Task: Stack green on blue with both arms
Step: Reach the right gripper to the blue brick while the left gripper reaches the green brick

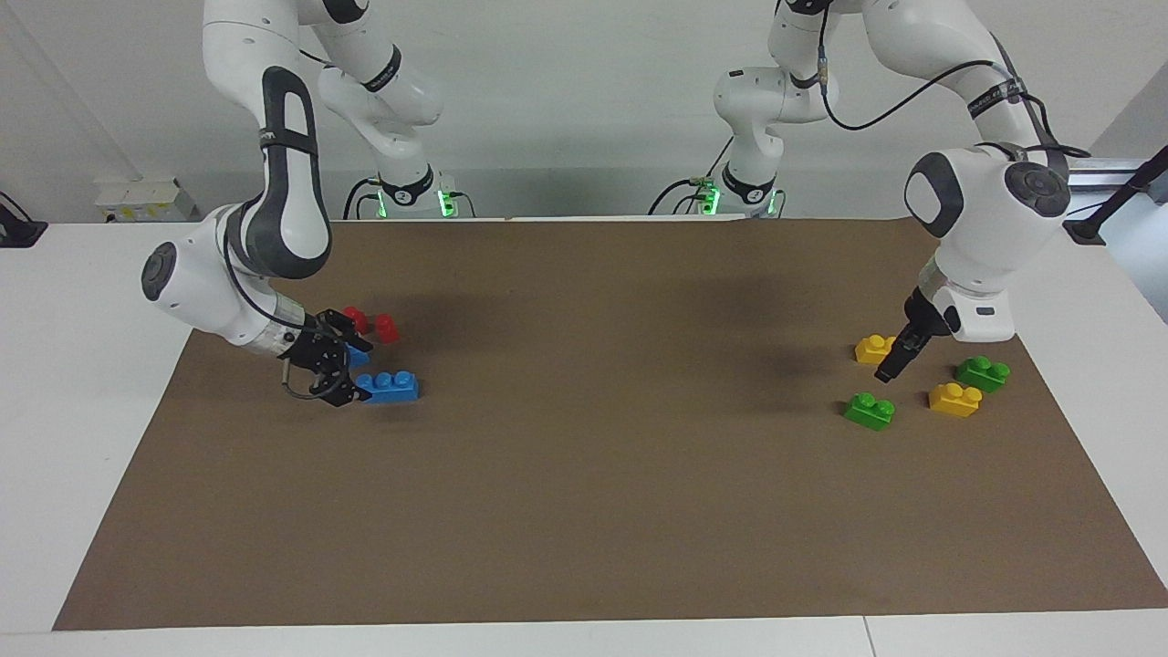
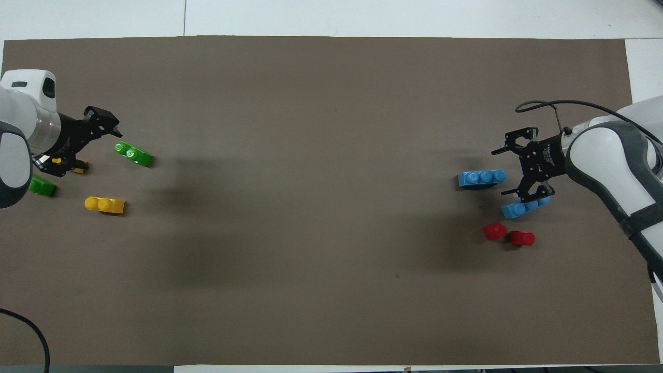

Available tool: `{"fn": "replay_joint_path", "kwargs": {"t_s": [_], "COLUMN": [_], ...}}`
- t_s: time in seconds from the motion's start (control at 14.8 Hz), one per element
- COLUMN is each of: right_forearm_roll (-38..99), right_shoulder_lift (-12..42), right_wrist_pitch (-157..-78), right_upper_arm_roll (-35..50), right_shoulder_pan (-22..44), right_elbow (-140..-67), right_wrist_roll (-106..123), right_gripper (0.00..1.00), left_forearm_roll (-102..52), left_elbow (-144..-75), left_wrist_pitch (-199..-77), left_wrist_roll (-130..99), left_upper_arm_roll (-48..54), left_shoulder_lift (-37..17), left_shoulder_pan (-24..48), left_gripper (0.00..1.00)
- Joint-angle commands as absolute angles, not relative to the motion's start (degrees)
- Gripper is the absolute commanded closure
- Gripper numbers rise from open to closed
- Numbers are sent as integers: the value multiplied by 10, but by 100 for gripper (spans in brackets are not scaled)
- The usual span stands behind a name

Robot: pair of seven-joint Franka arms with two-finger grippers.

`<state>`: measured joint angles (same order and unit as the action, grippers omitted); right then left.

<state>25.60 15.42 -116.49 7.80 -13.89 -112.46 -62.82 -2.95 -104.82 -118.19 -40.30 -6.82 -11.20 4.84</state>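
My gripper will leave a blue stud uncovered when it stacks the bright green brick (image 2: 133, 153), because that brick has fewer studs than the blue brick (image 2: 482, 177).
The bright green brick (image 1: 869, 411) (image 2: 133, 154) lies on the brown mat toward the left arm's end. My left gripper (image 1: 890, 367) (image 2: 89, 141) hangs open over the mat beside it, between it and a yellow brick, holding nothing. The blue brick (image 1: 390, 386) (image 2: 481, 177) lies toward the right arm's end. My right gripper (image 1: 358, 372) (image 2: 501, 172) is low and open at that brick's end, a fingertip on each side. Whether it touches the brick I cannot tell.
A second blue brick (image 2: 524, 206) and two red bricks (image 1: 386, 328) (image 2: 494, 231) lie nearer the robots, beside the right gripper. A darker green brick (image 1: 983, 372) (image 2: 41, 186) and two yellow bricks (image 1: 954, 400) (image 2: 104, 204) surround the left gripper.
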Motion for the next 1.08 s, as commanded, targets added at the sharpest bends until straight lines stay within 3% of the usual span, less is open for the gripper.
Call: {"fn": "replay_joint_path", "kwargs": {"t_s": [0.0,0.34,0.81,0.95,1.02], "right_forearm_roll": [272,272,284,296,308], "right_shoulder_lift": [161,165,164,163,163], "right_wrist_pitch": [-1190,-1212,-1247,-1248,-1249], "right_upper_arm_roll": [83,83,83,83,83], "right_shoulder_pan": [-149,-150,-157,-157,-157], "right_elbow": [-1136,-1160,-1186,-1187,-1187], "right_wrist_roll": [-605,-583,-563,-561,-561], "right_gripper": [1,1,2,14,27], "left_forearm_roll": [-52,-65,-76,-76,-76], "left_elbow": [-1049,-1020,-1027,-1034,-1038], "left_wrist_pitch": [-1208,-1262,-1279,-1288,-1299], "left_wrist_roll": [-451,-493,-494,-494,-494], "left_upper_arm_roll": [-65,-65,-68,-68,-68], "left_shoulder_lift": [-137,-211,-237,-237,-238], "left_shoulder_pan": [33,33,31,27,22], "left_gripper": [0,0,0,0,0]}}
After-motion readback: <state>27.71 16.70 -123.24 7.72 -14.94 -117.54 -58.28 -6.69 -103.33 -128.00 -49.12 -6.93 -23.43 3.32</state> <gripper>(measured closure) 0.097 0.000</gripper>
